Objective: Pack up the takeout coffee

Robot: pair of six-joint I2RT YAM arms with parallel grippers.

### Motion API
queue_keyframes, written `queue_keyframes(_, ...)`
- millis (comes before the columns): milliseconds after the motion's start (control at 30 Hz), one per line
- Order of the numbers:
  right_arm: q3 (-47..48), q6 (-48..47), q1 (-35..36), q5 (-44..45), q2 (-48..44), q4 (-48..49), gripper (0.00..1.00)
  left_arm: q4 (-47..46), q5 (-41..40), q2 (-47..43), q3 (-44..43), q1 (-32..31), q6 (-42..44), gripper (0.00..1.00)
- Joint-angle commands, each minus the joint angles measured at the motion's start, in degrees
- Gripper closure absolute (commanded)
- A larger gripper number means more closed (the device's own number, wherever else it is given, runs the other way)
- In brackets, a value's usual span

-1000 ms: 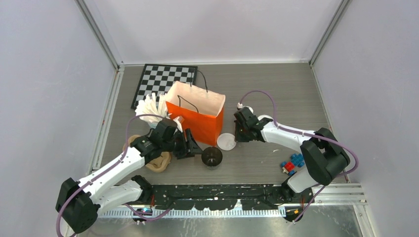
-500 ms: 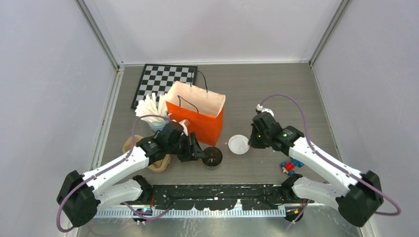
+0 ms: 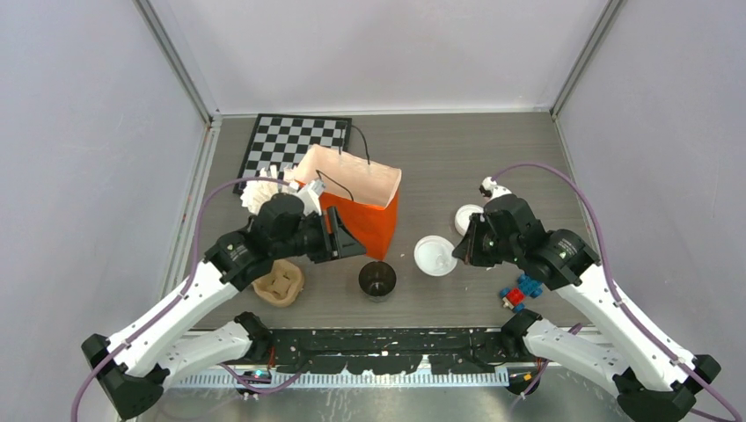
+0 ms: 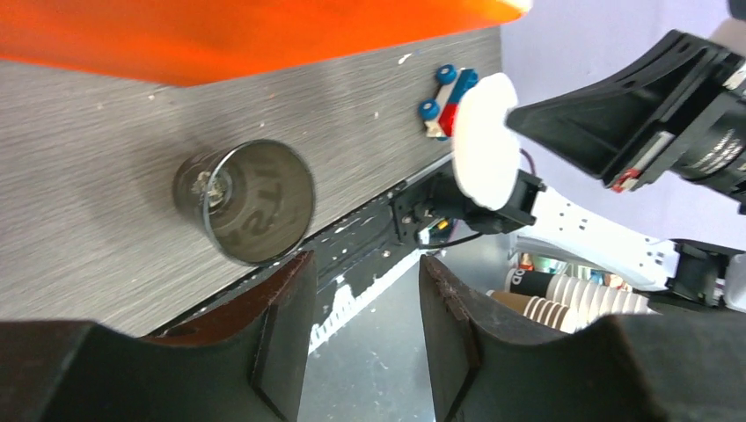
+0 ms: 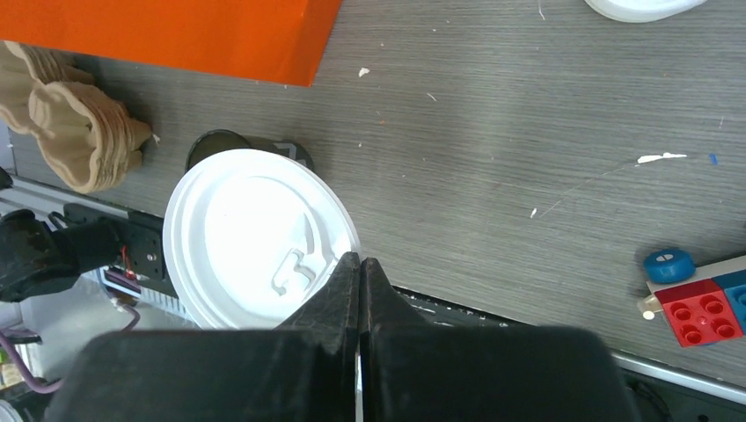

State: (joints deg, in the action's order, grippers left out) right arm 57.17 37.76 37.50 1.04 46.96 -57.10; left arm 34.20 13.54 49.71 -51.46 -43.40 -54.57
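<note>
The white lid's free rim (image 3: 418, 255) points toward my left gripper's open fingers (image 3: 369, 251). My right gripper should go on carrying the lid to them until they close on it, and then let go.
An uncapped empty dark see-through plastic cup (image 3: 377, 280) stands near the table's front edge, before the orange paper bag (image 3: 352, 211). My right gripper (image 3: 464, 249) is shut on the rim of a round white lid (image 3: 435, 256), holding it tilted above the table to the right of the cup. In the right wrist view the lid (image 5: 255, 237) covers most of the cup (image 5: 295, 154). My left gripper (image 3: 343, 242) hovers open and empty left of the cup, close to the bag. In its wrist view the cup (image 4: 246, 214) lies ahead of the left gripper (image 4: 365, 281).
A second white lid (image 3: 467, 217) lies on the table behind my right gripper. A light-blue cup of white sticks (image 3: 268, 189) sits left of the bag, and a checkerboard (image 3: 295, 145) behind and left of it. A beige pulp piece (image 3: 280, 283) lies front left, toy blocks (image 3: 521, 292) front right.
My right gripper has lifted the white lid off the table and carried it rightward as the arm rose. The left gripper drew up and back from the cup toward the bag.
</note>
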Motion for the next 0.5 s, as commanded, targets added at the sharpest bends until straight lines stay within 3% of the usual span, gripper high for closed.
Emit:
queue_keyframes(0,4.76,-1.87,3.16,3.04,3.81,-1.21,1.0,1.67,3.78,4.47,-6.22,-0.11,0.74,0.53)
queue_keyframes(200,11.45,-0.88,18.47,15.04,11.89,-1.48,1.0,2.83,5.29,7.76,-11.28,-0.2,1.02,0.55)
queue_keyframes(467,15.87,1.58,22.9,15.09,18.27,5.13,1.0,3.33,5.55,7.75,-8.95,-0.79,-1.4,0.54)
